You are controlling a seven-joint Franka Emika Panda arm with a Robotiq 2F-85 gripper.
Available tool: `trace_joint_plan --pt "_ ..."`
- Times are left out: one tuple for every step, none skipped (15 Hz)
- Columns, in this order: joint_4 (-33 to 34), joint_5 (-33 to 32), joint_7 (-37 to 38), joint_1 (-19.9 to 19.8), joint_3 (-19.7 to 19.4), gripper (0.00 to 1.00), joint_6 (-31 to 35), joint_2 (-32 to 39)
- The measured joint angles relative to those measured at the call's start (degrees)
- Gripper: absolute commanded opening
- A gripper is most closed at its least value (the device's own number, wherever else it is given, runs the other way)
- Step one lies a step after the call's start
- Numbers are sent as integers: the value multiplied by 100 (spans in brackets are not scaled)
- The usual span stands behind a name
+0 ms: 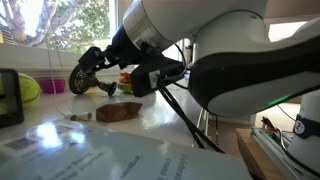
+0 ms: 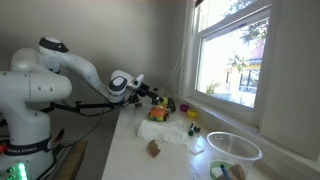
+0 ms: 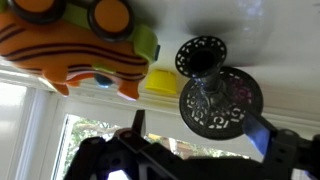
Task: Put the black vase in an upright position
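Note:
The edge of the black vase's wide (image 3: 250,106) rim has one finger of my gripper at it as my gripper comes in low. Next, I lift clear and take the vase from above.
The black candle holder shows in the wrist view: its narrow end is nearer the camera, and its wide pierced disc is behind. It seems to lie on its side on the white table (image 1: 150,125). In an exterior view it is a dark ring (image 1: 78,82) at the gripper's tip. My gripper (image 3: 200,128) is open, one finger on each side of the disc. One finger is at the disc's edge and the other stands clear of it. The gripper also shows in both exterior views (image 1: 90,72) (image 2: 152,93).
An orange toy vehicle (image 3: 80,45) with a yellow-green block (image 3: 165,80) sits beside the candle holder, and it shows in an exterior view (image 2: 160,112). A flat brown piece (image 1: 118,112) lies nearer on the table. A clear bowl (image 2: 235,148) stands by the window. A wall and a window sill run behind.

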Motion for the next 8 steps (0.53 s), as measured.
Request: trace_joint_plan --pt "111 -49 -36 -80 -65 100 -70 128" --pt "242 -93 -71 -179 -124 100 -130 251" --pt "390 -138 -115 -290 -172 100 -194 370" --pt "547 -192 -151 -404 -205 100 -275 485" --pt "702 -228 -174 -518 -213 100 -348 597" --pt "841 -267 -200 -616 -208 100 -426 705" --pt "966 -302 -229 -698 -194 100 -509 804" --pt "1078 -327 -263 -771 -168 100 -581 901"
